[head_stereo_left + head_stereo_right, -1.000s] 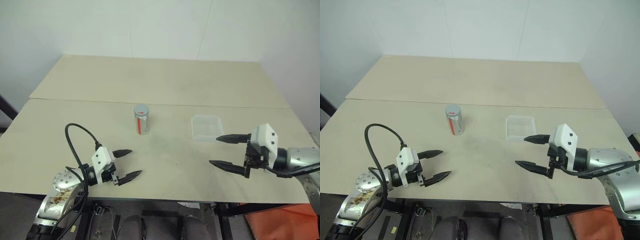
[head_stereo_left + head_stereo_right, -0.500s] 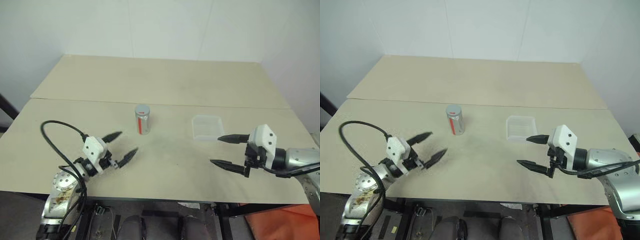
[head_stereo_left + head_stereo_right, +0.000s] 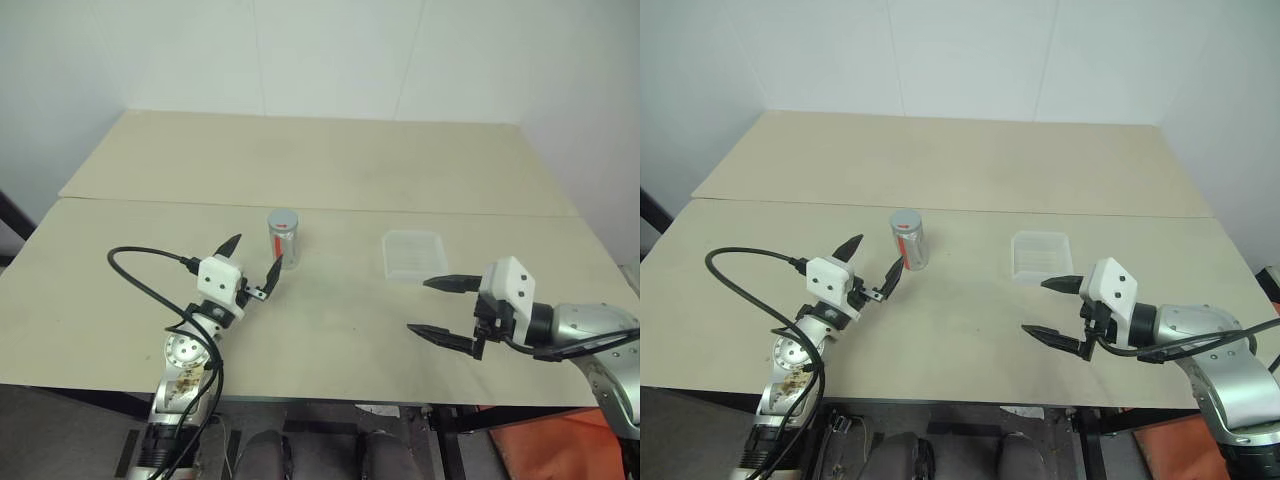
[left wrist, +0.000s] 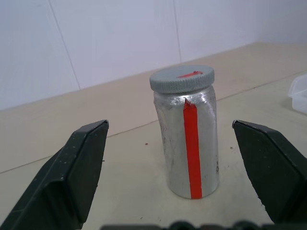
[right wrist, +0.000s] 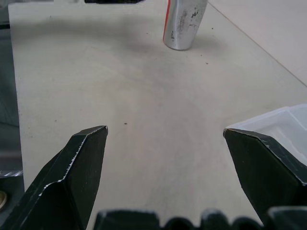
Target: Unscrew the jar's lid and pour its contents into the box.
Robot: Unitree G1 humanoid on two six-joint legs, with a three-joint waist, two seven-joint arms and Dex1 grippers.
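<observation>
The open fingers of my left gripper face the upright jar's body (image 3: pixel 285 248) below the grey lid (image 3: pixel 283 219), so I keep moving forward until they surround the body, and then close them.
The silvery jar (image 3: pixel 283 241) with a red stripe stands upright near the table's middle, its grey lid (image 4: pixel 182 78) screwed on. My left gripper (image 3: pixel 251 264) is open just short of the jar on its left, and the jar (image 4: pixel 188 139) lines up with the gap between the fingers without touching them. The clear box (image 3: pixel 413 254) lies flat to the right of the jar. My right gripper (image 3: pixel 432 307) hangs open in front of the box, with nothing between its fingers. The contents are hidden inside the jar.
A black cable (image 3: pixel 150 270) loops from my left wrist over the table's front left. A seam (image 3: pixel 320 208) runs across the beige table behind the jar. White walls close the far side.
My left gripper swung up and right from the front-left edge toward the jar, turning to face it. The right gripper barely shifted. Jar and box stayed put.
</observation>
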